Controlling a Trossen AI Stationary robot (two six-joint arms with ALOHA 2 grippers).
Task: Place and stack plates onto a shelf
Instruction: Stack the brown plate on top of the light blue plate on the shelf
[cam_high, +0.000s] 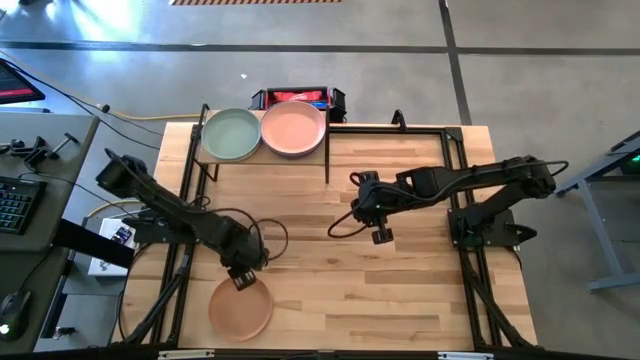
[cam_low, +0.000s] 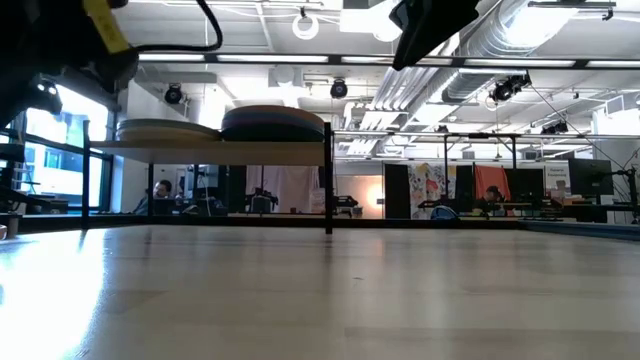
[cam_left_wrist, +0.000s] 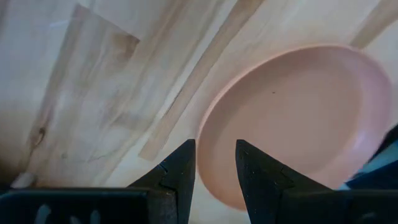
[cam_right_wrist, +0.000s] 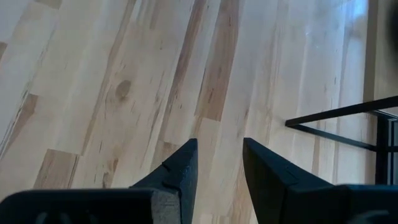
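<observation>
My gripper will lower the peach plate (cam_high: 240, 309) onto the grey-green plate (cam_high: 231, 134). The peach plate looks about as wide, so it will hide nearly all of the grey-green plate.
The shelf (cam_high: 265, 158) stands at the table's far edge and carries two stacks of plates. A pale grey-green plate (cam_high: 231, 134) tops the left stack and a salmon pink plate (cam_high: 293, 129) the right one. In the low view the shelf board (cam_low: 210, 148) shows both stacks (cam_low: 272, 123) side on. A peach plate (cam_high: 240, 309) lies flat on the table near its near edge. My left gripper (cam_high: 243, 275) hangs open over that plate's far rim (cam_left_wrist: 208, 134), touching nothing. My right gripper (cam_high: 381, 236) is open above bare wood at mid-table (cam_right_wrist: 219, 162).
A red and black box (cam_high: 297, 97) sits behind the shelf. Black frame bars (cam_high: 455, 160) run along the table's right side, and one bar (cam_right_wrist: 336, 112) shows in the right wrist view. Bare wood (cam_high: 330, 290) lies between the peach plate and the right arm.
</observation>
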